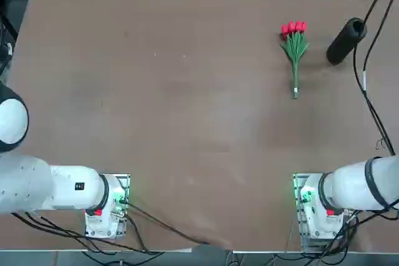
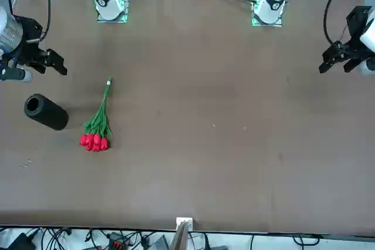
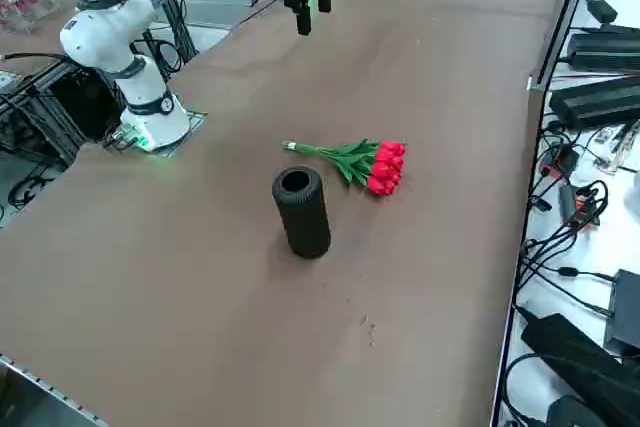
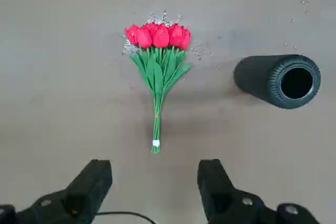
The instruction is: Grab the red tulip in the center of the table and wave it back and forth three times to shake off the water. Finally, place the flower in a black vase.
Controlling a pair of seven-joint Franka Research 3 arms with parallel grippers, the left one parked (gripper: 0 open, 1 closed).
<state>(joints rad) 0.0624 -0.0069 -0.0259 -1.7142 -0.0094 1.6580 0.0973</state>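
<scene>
I should expect a wet patch hidden under the red tulip's heads (image 2: 94,142) when I lift the tulip, because shiny water (image 4: 164,18) shows around them.
The red tulip (image 1: 294,45) lies flat on the brown table (image 1: 187,91), to the right of its middle, heads pointing away from the robot and stem end (image 4: 155,145) towards it. To its right, a short gap away, the black vase (image 1: 345,42) stands upright with its mouth (image 4: 296,82) open upward. My right gripper (image 4: 155,169) hangs high above the table, over the tulip's stem end, pointing down. It is open and holds nothing. It also shows as my right gripper (image 3: 313,15) and my right gripper (image 2: 38,69). The tulip (image 3: 362,160) and vase (image 3: 301,209) do not touch.
Small shiny specks (image 4: 202,51) lie on the table around the tulip heads. A black cable (image 1: 365,76) from the right arm trails over the table's right side, near the vase. More cables and power blocks (image 3: 590,97) lie beyond the table's edges.
</scene>
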